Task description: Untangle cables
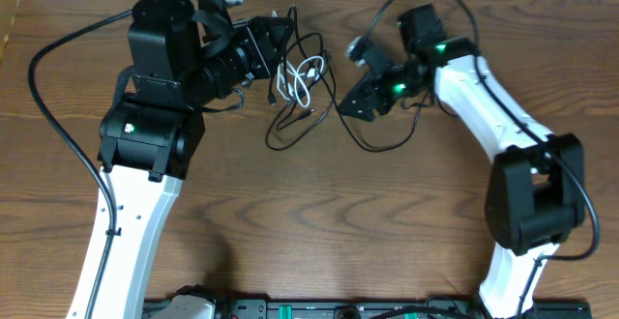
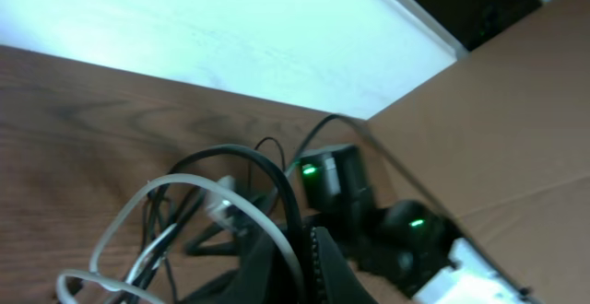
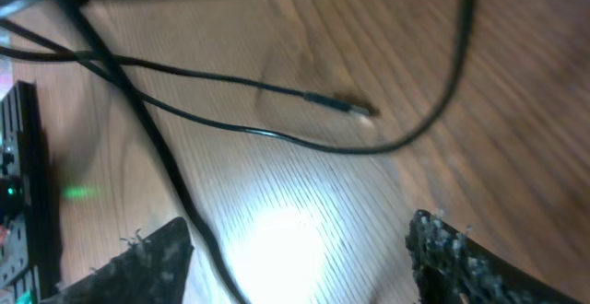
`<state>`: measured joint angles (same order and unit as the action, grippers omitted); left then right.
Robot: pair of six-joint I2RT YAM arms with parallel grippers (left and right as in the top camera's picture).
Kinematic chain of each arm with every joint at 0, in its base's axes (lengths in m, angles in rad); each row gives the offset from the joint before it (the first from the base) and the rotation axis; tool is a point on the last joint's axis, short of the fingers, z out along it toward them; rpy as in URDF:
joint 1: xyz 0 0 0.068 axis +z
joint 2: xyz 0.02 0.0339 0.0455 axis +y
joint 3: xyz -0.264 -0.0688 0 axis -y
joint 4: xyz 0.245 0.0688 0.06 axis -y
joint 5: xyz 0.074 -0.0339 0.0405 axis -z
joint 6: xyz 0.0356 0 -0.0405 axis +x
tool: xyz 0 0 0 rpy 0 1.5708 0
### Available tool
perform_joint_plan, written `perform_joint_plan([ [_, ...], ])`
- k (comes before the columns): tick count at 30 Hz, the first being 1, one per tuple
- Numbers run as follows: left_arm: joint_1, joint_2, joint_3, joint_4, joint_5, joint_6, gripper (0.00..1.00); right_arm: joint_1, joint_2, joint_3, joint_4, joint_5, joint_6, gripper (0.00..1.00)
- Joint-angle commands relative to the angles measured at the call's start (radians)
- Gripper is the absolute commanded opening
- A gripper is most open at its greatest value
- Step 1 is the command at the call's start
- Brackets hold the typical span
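Note:
My left gripper is pinching the white cable and a piece of black cable [image 2: 287, 231] together. It should go down, release both, then raise the black cable [image 1: 345, 131] alone.
The white cable [image 1: 302, 75] and the thin black cable [image 1: 308, 126] lie tangled on the wooden table between my arms. A black loop trails toward the right [image 1: 382, 145]. My left gripper [image 1: 280, 37] is at the top of the tangle. In the left wrist view its fingers [image 2: 309, 258] are shut together with the white cable [image 2: 138, 207] and a black strand [image 2: 267, 170] pinched between them. My right gripper [image 1: 346, 104] is open just right of the tangle. In the right wrist view its fingers [image 3: 300, 267] are spread above the table, with the black cable [image 3: 230, 129] and its plug [image 3: 355, 108] ahead.
My right arm with its green lights [image 2: 369, 221] is across from the left gripper. A cardboard wall [image 2: 516, 111] stands at the right. Thick arm wires curve at the far left [image 1: 44, 97] and top right [image 1: 455, 5]. A black rail [image 1: 338, 309] runs along the front edge.

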<state>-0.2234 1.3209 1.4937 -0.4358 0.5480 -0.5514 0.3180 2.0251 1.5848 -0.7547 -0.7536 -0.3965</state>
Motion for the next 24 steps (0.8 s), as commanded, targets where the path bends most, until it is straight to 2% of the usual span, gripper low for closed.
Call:
perform_joint_plan([
  [1,0.005,-0.008,0.026,0.026,0.014,-0.070,0.08,0.022,0.030,0.003,0.032,-0.032,0.030,0.65],
  [5,0.005,-0.010,0.026,0.071,0.025,-0.157,0.08,0.023,0.032,0.003,0.093,0.043,0.126,0.53],
  [7,0.005,-0.010,0.026,0.114,0.048,-0.211,0.08,0.023,0.032,0.003,0.117,0.093,0.179,0.43],
  [10,0.005,-0.011,0.026,0.180,0.065,-0.293,0.08,0.022,0.032,0.004,0.135,0.200,0.275,0.23],
  [11,0.011,-0.011,0.026,0.209,0.072,-0.333,0.08,0.021,0.032,0.004,0.135,0.256,0.321,0.13],
  [13,0.021,-0.012,0.026,0.233,0.073,-0.382,0.08,0.021,0.032,0.004,0.130,0.329,0.380,0.03],
  [15,0.042,-0.012,0.026,0.252,0.073,-0.416,0.08,0.021,0.032,0.003,0.118,0.386,0.422,0.01],
  [19,0.090,-0.012,0.025,0.250,0.073,-0.393,0.08,0.017,0.032,0.003,0.087,0.448,0.461,0.01],
  [22,0.134,-0.012,0.025,0.206,0.071,-0.263,0.08,0.001,0.032,0.004,0.051,0.490,0.497,0.01],
  [24,0.159,-0.008,0.025,0.135,0.052,-0.126,0.08,-0.016,0.028,0.005,0.023,0.484,0.497,0.01],
])
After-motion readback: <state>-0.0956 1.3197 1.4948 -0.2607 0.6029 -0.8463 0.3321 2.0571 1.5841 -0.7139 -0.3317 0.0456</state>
